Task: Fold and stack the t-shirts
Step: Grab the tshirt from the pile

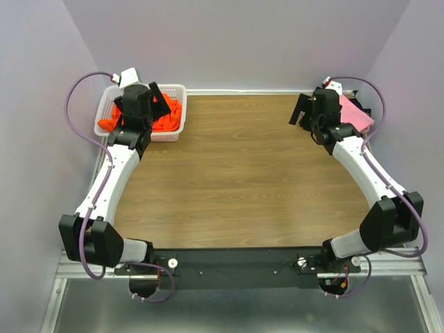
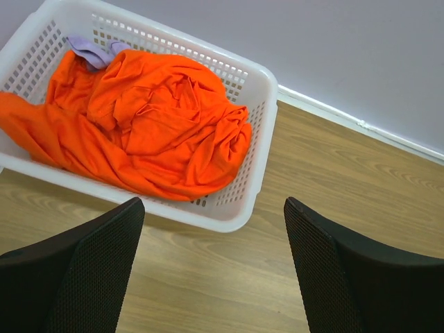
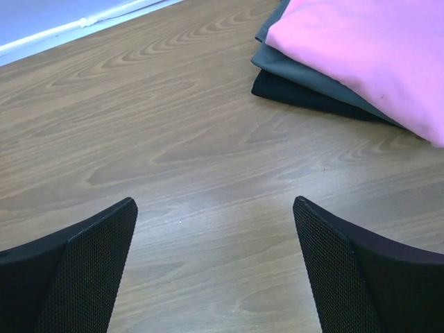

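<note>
I should keep lowering my left gripper into the open basket and close on the orange t-shirt's middle folds (image 2: pixel 127 115), as the orange t-shirt lies over the lavender t-shirt (image 2: pixel 107 65).
A crumpled bright orange t-shirt (image 2: pixel 149 128) fills the white lattice basket (image 2: pixel 257 139) at the far left, also seen from above (image 1: pixel 166 119). A bit of lavender t-shirt (image 2: pixel 90 50) pokes out at the basket's back. At the far right lies a folded stack: a pink t-shirt (image 3: pixel 378 52) on top, a grey one (image 3: pixel 291 66) under it, a black one (image 3: pixel 291 94) at the bottom; the stack also shows from above (image 1: pixel 357 113). My left gripper (image 2: pixel 215 208) is open and empty, just short of the basket. My right gripper (image 3: pixel 215 208) is open and empty over bare table, left of the stack.
The wooden table (image 1: pixel 236 180) runs between the arms. A white wall strip (image 2: pixel 361 125) borders its far edge. The left arm (image 1: pixel 114 177) and right arm (image 1: pixel 368 170) reach along the table's sides.
</note>
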